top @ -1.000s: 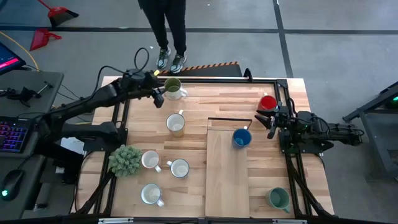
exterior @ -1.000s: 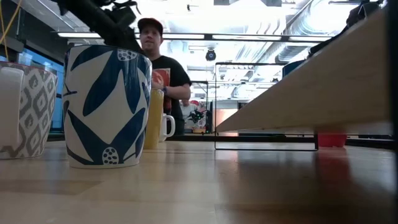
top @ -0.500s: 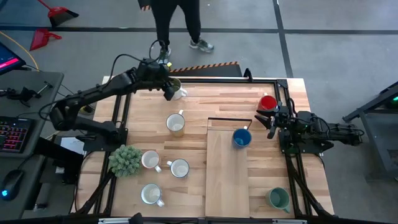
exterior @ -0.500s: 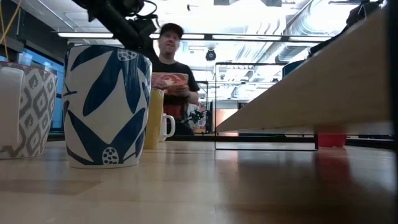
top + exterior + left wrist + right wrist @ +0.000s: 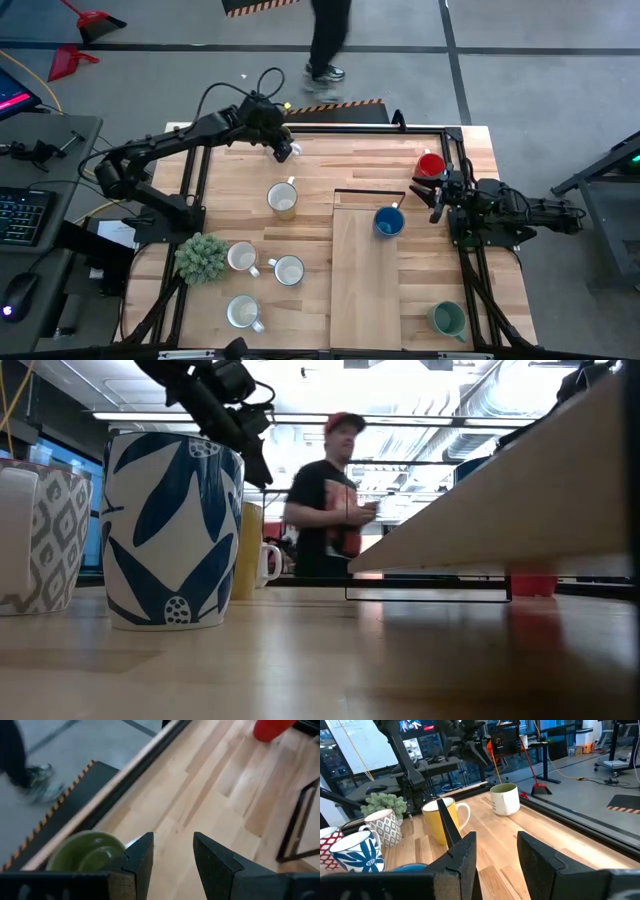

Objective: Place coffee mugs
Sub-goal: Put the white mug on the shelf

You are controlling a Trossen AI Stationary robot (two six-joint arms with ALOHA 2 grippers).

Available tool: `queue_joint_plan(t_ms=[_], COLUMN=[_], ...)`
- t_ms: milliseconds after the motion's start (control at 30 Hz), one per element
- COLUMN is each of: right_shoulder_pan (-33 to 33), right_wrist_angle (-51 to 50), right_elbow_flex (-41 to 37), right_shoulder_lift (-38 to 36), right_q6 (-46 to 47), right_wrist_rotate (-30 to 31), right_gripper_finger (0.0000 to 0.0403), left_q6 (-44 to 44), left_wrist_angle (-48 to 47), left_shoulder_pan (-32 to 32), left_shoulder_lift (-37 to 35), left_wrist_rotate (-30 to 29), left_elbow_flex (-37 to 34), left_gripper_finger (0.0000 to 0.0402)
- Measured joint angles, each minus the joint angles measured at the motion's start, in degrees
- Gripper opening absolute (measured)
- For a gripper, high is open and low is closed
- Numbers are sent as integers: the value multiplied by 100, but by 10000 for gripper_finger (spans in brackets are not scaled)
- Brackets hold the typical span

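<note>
The white mug (image 5: 89, 851) with the olive green inside is outside one finger of my left gripper. I should move back and line up the open fingers with its handle (image 5: 134, 841) before I lower them.
My left gripper (image 5: 287, 152) (image 5: 172, 852) hangs open and tilted downward above the far left of the table. It is over a white mug with an olive green inside (image 5: 84, 851) (image 5: 505, 798), which stands on its base just beside one finger. In the low view this gripper (image 5: 260, 472) is well above the table. My right gripper (image 5: 432, 198) (image 5: 495, 852) waits open and level at the right side, between the red mug (image 5: 431, 165) and the blue mug (image 5: 389, 222). Other mugs stand upright: a yellow one (image 5: 283, 200), three white ones (image 5: 243, 257) (image 5: 289, 270) (image 5: 244, 312) and a teal one (image 5: 447, 320).
A bushy green plant (image 5: 201, 257) stands at the left edge. A raised wooden board (image 5: 365, 280) on a black wire frame (image 5: 370, 192) runs down the table's middle. A person (image 5: 328, 40) walks on the floor beyond the far edge. Bare wood lies between the olive mug and the red mug.
My left gripper has gone toward the table's right along the far edge and slightly down, tipping further downward, and now hangs over the olive mug. Its fingers have stayed open. The person behind the table has walked to the right.
</note>
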Motion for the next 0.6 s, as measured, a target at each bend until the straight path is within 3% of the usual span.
queue_joint_plan(t_ms=[600], right_shoulder_pan=[2], right_wrist_angle=[-145], right_elbow_flex=[0], right_shoulder_lift=[0], right_q6=[11], right_wrist_rotate=[-28], right_gripper_finger=[126], left_q6=[-162], left_wrist_angle=[23], left_shoulder_pan=[-16], left_shoulder_lift=[-4], left_wrist_rotate=[59], left_elbow_flex=[-1], left_gripper_finger=[129])
